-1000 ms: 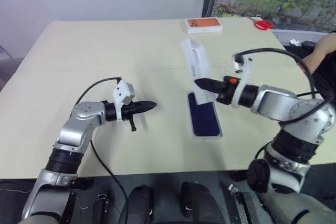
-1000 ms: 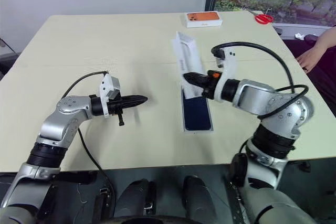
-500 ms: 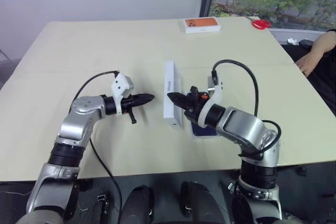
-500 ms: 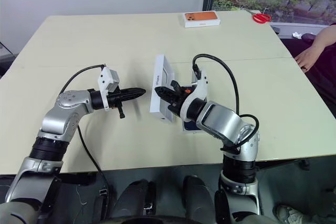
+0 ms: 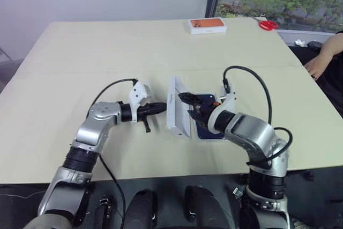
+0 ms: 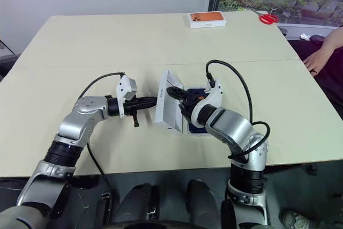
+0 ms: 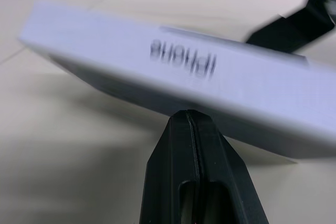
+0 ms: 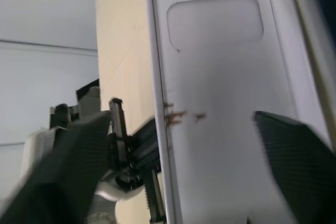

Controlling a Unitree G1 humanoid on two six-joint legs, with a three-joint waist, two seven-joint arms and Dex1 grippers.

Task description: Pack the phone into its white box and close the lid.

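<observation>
My right gripper is reaching in front of the tilted lid's inside, so it should move back out to the box's other side before the lid comes down.
The white lid stands tilted on one long edge at mid-table, between my two grippers. My left gripper is shut, and its tip touches the lid's outer side, which bears the word iPhone. On the other side my right gripper is open, its fingers spread wide in front of the lid's plain white inside. The dark blue phone lies in the white box just right of the lid, partly hidden by my right hand.
An orange-topped white box and red scissors lie at the table's far edge. A person's hand rests at the right edge. The table's left half and near edge are bare.
My right gripper carried the lid down from above the box to the table, set it on edge and opened. My left gripper moved right until its tip met the lid.
</observation>
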